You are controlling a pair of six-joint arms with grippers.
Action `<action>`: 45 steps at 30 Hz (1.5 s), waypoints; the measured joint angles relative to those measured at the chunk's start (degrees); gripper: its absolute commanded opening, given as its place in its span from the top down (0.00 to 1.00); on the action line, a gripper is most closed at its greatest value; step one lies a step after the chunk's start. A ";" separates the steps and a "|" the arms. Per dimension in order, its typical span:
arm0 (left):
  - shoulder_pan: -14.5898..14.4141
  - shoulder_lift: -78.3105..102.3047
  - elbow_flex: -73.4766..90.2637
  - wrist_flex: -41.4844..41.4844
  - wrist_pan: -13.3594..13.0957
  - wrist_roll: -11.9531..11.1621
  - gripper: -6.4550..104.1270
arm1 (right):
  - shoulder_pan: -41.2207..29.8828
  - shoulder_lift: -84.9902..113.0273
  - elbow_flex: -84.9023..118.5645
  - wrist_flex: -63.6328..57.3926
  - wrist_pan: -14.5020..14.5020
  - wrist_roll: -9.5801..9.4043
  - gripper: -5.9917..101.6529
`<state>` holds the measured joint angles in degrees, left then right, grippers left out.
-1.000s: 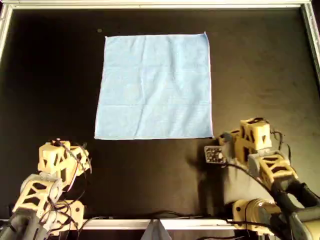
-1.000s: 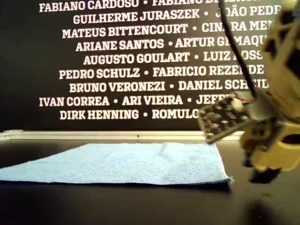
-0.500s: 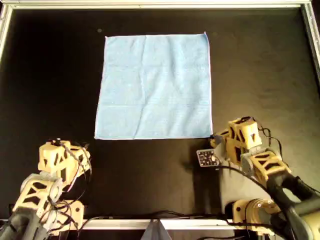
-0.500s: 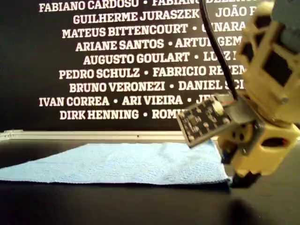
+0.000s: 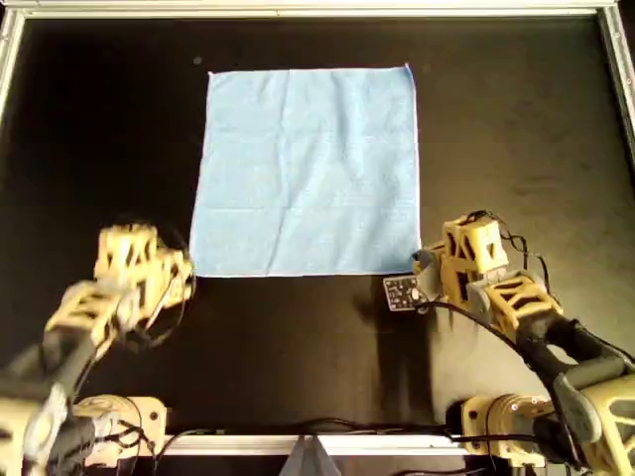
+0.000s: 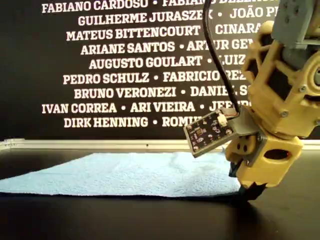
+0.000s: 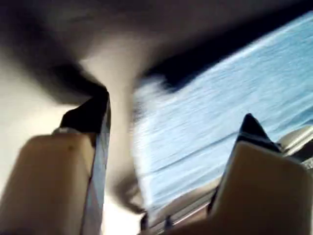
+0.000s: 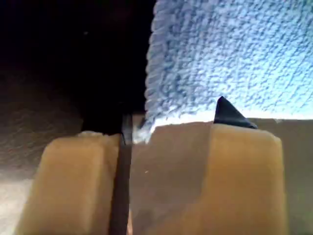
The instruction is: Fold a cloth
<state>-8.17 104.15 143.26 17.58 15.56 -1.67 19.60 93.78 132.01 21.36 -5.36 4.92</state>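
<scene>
My grippers have soft wrinkles running to the near hem point(image 5: 304, 275) between them, so the light blue cloth point(image 5: 306, 174) will droop in the middle when I lift its corners.
The light blue cloth point(image 5: 308, 169) lies flat and unfolded on the black table; it also shows in the exterior view point(image 6: 125, 175). My second gripper point(image 5: 422, 263) is low at the cloth's near corner on the overhead view's right, its tip point(image 6: 247, 192) on the table. In the second wrist view its jaws point(image 8: 173, 120) stand open with the cloth corner point(image 8: 220, 54) between them. My first gripper point(image 5: 184, 276) is blurred by motion, just off the near corner on the overhead view's left. It is open point(image 7: 173, 122), with the cloth point(image 7: 210, 127) ahead.
A metal rail point(image 5: 317, 10) frames the table. A small circuit board point(image 5: 402, 293) sticks out from the second arm's wrist. Arm bases point(image 5: 506, 426) stand at the near edge. A black wall with white names point(image 6: 150, 60) rises behind the table.
My second gripper has moved towards the cloth's near corner and come down to it. My first arm, still half a second ago, has swung up towards the other near corner.
</scene>
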 measured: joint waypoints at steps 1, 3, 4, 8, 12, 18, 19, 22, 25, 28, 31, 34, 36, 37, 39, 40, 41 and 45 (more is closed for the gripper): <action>0.00 -1.58 -1.23 -0.09 0.00 0.00 0.11 | 0.00 -0.88 -0.88 0.00 0.00 0.00 0.30; 0.00 -3.87 -2.99 -0.09 0.00 0.00 0.11 | 0.00 -3.08 -3.08 0.00 -0.26 0.00 0.30; 0.00 -4.48 -3.69 -0.09 0.00 0.00 0.11 | 0.00 -4.04 -4.04 -0.26 -0.26 0.00 0.30; 0.00 -5.45 -5.19 -0.09 0.00 0.18 0.11 | 0.18 -5.27 -5.71 -0.44 -0.09 0.09 0.30; 0.00 -5.63 -5.62 -0.09 0.00 0.35 0.11 | 0.18 -5.27 -5.71 -0.44 -0.09 0.09 0.30; -4.31 -6.15 -6.86 -0.88 -0.62 0.35 0.11 | 0.18 -5.27 -5.71 -0.44 -0.09 0.09 0.30; -6.24 -6.15 -6.94 -1.05 -0.62 0.35 0.11 | 0.18 -5.27 -5.71 -0.44 -0.09 0.09 0.30; -10.72 -6.15 -7.03 -0.97 -0.70 0.88 0.11 | 0.18 -5.27 -5.71 -0.44 -0.09 0.09 0.30; -11.16 -6.15 -7.03 -0.97 -0.88 0.18 0.11 | 0.18 -5.27 -5.71 -0.44 -0.09 0.09 0.31; -11.25 -6.15 -7.03 -0.97 -0.88 -0.18 0.14 | 0.18 -5.27 -5.71 -0.44 -0.09 0.09 0.32; -11.07 -6.15 -7.03 -0.97 -1.05 -0.18 0.20 | 0.18 -5.27 -5.71 -0.44 -0.09 0.09 0.38; -8.61 -6.24 -7.03 -0.97 -0.26 -0.79 0.28 | 0.18 -5.27 -5.71 -0.44 -0.09 0.09 0.46; -7.38 -6.24 -7.03 -0.88 -0.35 -0.70 0.32 | 0.18 -5.27 -5.71 -0.44 -0.09 0.09 0.50; -7.12 -6.24 -7.03 -0.88 -0.35 -0.70 0.35 | 0.18 -5.27 -5.71 -0.44 -0.09 0.09 0.52; -7.12 -6.24 -7.03 -0.88 -0.35 -0.70 0.40 | 0.18 -5.27 -5.71 -0.44 -0.09 0.09 0.54; -7.12 -6.24 -7.03 -0.88 -0.35 -0.70 0.42 | 0.18 -5.27 -5.71 -0.44 -0.09 0.09 0.55; -7.12 -6.24 -7.03 -0.88 -0.35 -0.70 0.45 | 0.00 -5.27 -5.71 -0.44 -0.35 0.09 0.56; -7.03 -6.24 -7.03 -0.88 -0.18 -0.70 0.64 | 0.00 -5.27 -5.71 -0.44 -0.35 0.09 0.65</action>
<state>-15.21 97.91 136.23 16.70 15.38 -2.37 19.60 88.51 126.30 20.92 -5.71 5.01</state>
